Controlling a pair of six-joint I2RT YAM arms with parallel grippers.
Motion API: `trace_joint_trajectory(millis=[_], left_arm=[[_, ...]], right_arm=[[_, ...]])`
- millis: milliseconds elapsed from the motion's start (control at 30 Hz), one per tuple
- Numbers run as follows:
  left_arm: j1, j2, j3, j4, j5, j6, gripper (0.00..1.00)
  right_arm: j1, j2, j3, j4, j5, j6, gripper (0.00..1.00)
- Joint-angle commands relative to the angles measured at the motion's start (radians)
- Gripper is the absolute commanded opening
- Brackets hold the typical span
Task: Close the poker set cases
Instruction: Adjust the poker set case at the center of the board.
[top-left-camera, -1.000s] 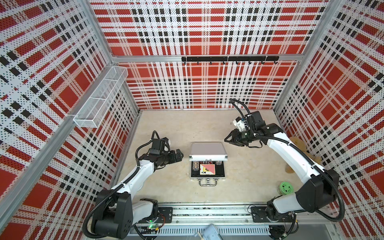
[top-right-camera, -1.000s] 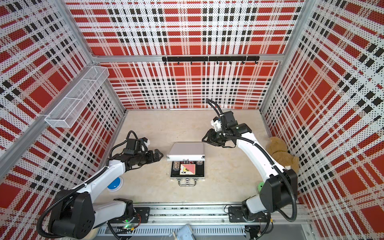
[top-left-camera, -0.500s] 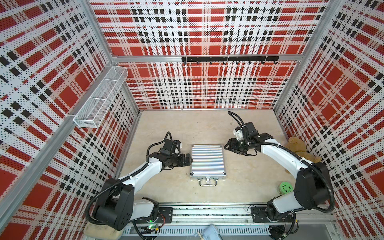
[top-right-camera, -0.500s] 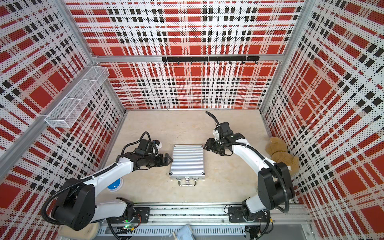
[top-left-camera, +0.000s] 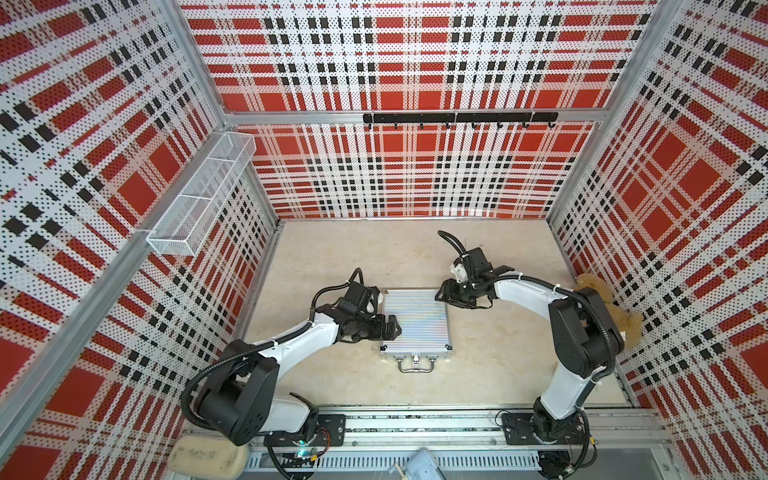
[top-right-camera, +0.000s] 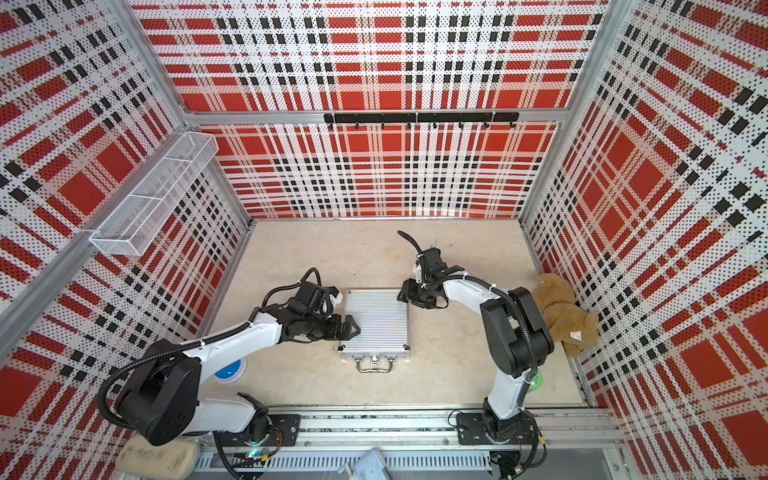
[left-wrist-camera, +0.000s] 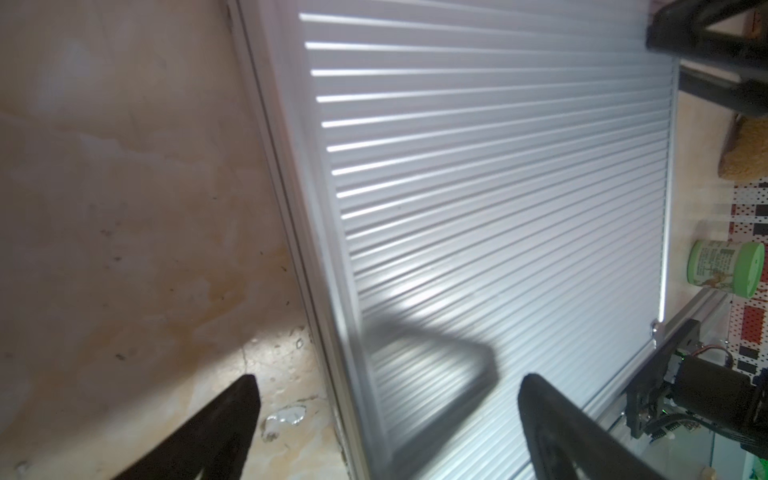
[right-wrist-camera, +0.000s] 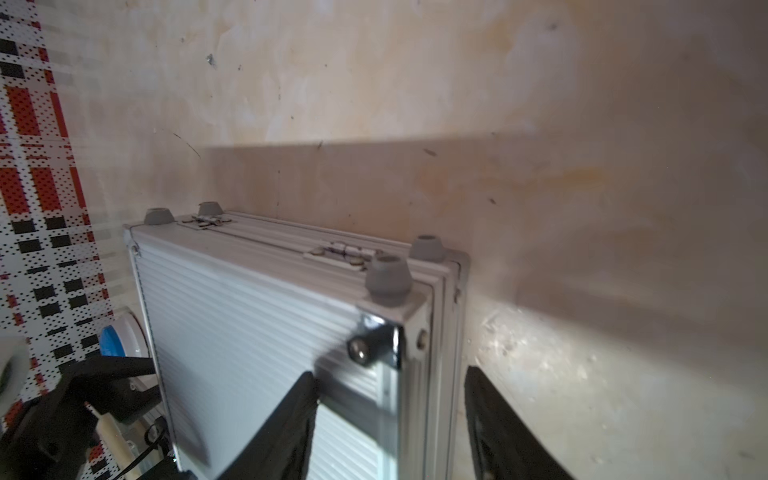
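Observation:
My left gripper should hold the case's hinged edge (top-left-camera: 411, 289), and I should turn the case's handle side toward my right gripper, because the case's metal handle (top-left-camera: 416, 366) faces the front bar.
The poker set case (top-left-camera: 415, 322) (top-right-camera: 376, 318) lies flat and shut on the beige floor, ribbed silver lid up. Its metal handle (top-left-camera: 415, 366) faces the front rail. My left gripper (top-left-camera: 392, 330) (top-right-camera: 353, 328) is open and hovers over the case's left edge near the front; in the left wrist view the gripper (left-wrist-camera: 388, 382) straddles that edge of the case (left-wrist-camera: 498, 187). My right gripper (top-left-camera: 440, 295) (top-right-camera: 402, 293) is open at the back right corner. There the right gripper (right-wrist-camera: 390, 374) has one finger over the lid and one beside the case (right-wrist-camera: 257, 324) wall.
A brown plush bear (top-left-camera: 602, 299) (top-right-camera: 561, 311) lies against the right wall. A green jar (left-wrist-camera: 725, 268) (top-right-camera: 536, 380) stands by the right arm's base. A blue and white disc (top-right-camera: 228, 370) lies at the left. A wire basket (top-left-camera: 199, 195) hangs on the left wall.
A second ago the lid stood up, showing the chips and cards; it now lies shut. Both grippers have moved in to the case, left to its edge, right down to its back corner.

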Motion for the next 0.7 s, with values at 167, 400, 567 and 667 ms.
trace_joint_trajectory(millis=[167, 400, 567, 667], left_arm=[[-0.018, 0.076, 0.067, -0.006, 0.107, 0.014, 0.94], [-0.066, 0.126, 0.117, -0.003, 0.132, -0.002, 0.93], [-0.112, 0.173, 0.152, 0.013, 0.132, -0.023, 0.93], [-0.139, 0.204, 0.173, 0.016, 0.136, -0.027, 0.93]], right_arm=[[0.006, 0.14, 0.178, 0.008, -0.091, -0.062, 0.53], [0.012, 0.248, 0.317, -0.038, -0.144, -0.088, 0.51], [0.015, 0.311, 0.411, -0.077, -0.157, -0.117, 0.5], [0.012, 0.326, 0.443, -0.099, -0.14, -0.128, 0.51]])
